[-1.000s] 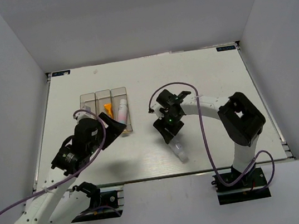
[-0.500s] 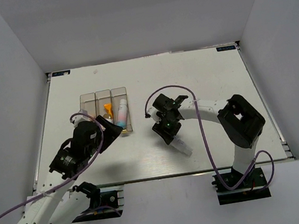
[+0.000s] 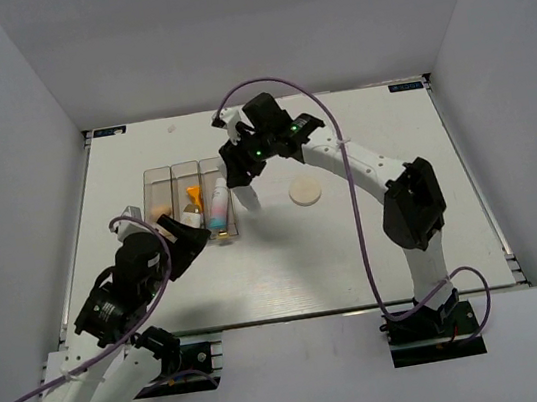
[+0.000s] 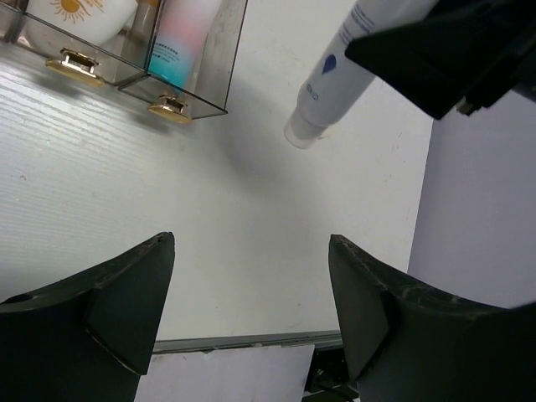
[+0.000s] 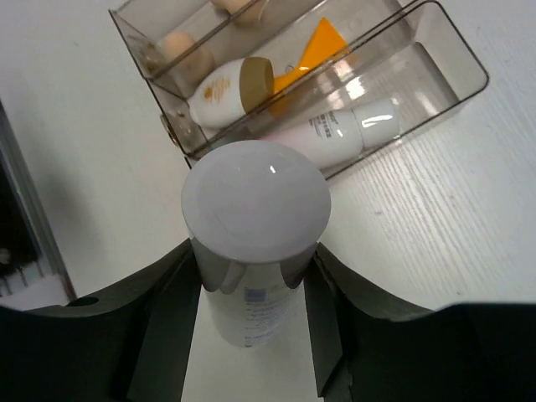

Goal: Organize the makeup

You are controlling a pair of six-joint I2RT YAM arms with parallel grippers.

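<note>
My right gripper should keep going, because the held white tube slants along the nearest clear box with its lower end free. It needs to keep moving over that box [image 3: 213,191] until the tube is lying inside.
My right gripper [image 3: 241,180] is shut on a white tube [image 3: 247,197] and holds it cap-down above the table, just right of three clear boxes [image 3: 185,169]. In the right wrist view the tube [image 5: 251,314] stands between my fingers [image 5: 167,310]. The boxes [image 5: 452,63] hold a beige sponge [image 5: 176,46], a white oval with a brown tip [image 5: 222,92], an orange tube [image 5: 316,43] and a white tube [image 5: 335,130]. A round cream puff [image 3: 305,192] lies to the right. My left gripper [image 3: 191,239] is open and empty just in front of the boxes. Its wrist view shows the held tube [image 4: 335,75].
Grey walls enclose the white table [image 3: 376,245] on three sides. The boxes have small gold knobs [image 4: 170,107] facing the near side. The left arm's purple cable [image 3: 31,373] loops along the near left edge.
My right gripper has lifted the white tube from the near middle of the table and carried it far-left beside the boxes. The puff now shows. My left gripper has drawn back slightly.
</note>
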